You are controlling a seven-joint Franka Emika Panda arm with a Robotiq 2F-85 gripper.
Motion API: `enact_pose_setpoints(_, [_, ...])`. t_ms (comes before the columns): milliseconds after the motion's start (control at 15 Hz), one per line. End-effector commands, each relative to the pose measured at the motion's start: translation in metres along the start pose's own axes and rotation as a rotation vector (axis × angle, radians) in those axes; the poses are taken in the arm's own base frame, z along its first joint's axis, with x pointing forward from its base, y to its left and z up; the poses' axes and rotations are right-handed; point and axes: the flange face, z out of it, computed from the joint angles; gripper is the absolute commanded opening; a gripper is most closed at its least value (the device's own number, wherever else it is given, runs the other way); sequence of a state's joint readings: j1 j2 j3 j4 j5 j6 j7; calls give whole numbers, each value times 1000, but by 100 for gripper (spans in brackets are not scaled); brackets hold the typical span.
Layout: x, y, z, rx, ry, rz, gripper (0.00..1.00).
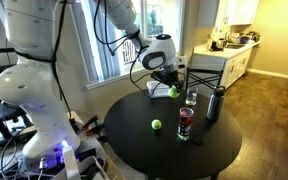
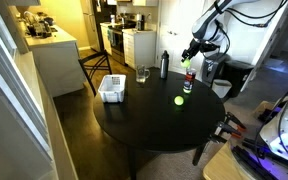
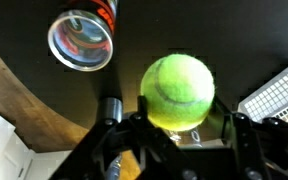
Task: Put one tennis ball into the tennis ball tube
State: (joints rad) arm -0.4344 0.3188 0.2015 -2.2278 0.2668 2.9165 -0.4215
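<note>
Next, I carry the held tennis ball [image 1: 174,92] across over the tube's open top [image 1: 186,111] with my gripper before I lower it, because the ball hangs off to one side of the tube.
My gripper [image 1: 167,84] is shut on a yellow-green tennis ball [image 1: 173,91] and holds it above the round black table. In the wrist view the tennis ball [image 3: 179,90] sits between the gripper's fingers [image 3: 184,120]. The tennis ball tube [image 1: 185,122], clear with a dark red band, stands upright on the table, lower than the gripper and nearer the camera. Its open top [image 3: 81,40] shows at the upper left of the wrist view, off to the side of the held ball. The tube [image 2: 188,82] stands to one side of the gripper [image 2: 190,54]. A second tennis ball [image 1: 156,125] [image 2: 178,100] lies on the table beside the tube.
A short clear glass [image 1: 192,97] [image 2: 143,73] and a tall dark grey bottle [image 1: 215,103] [image 2: 164,64] stand near the tube. A white basket [image 2: 111,87] [image 3: 279,95] sits on the table [image 1: 199,150]. A chair and kitchen cabinets lie beyond.
</note>
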Motion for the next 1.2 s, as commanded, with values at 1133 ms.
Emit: enact_pose_setpoints(1133, [-47, 79, 25, -128, 107, 186, 36])
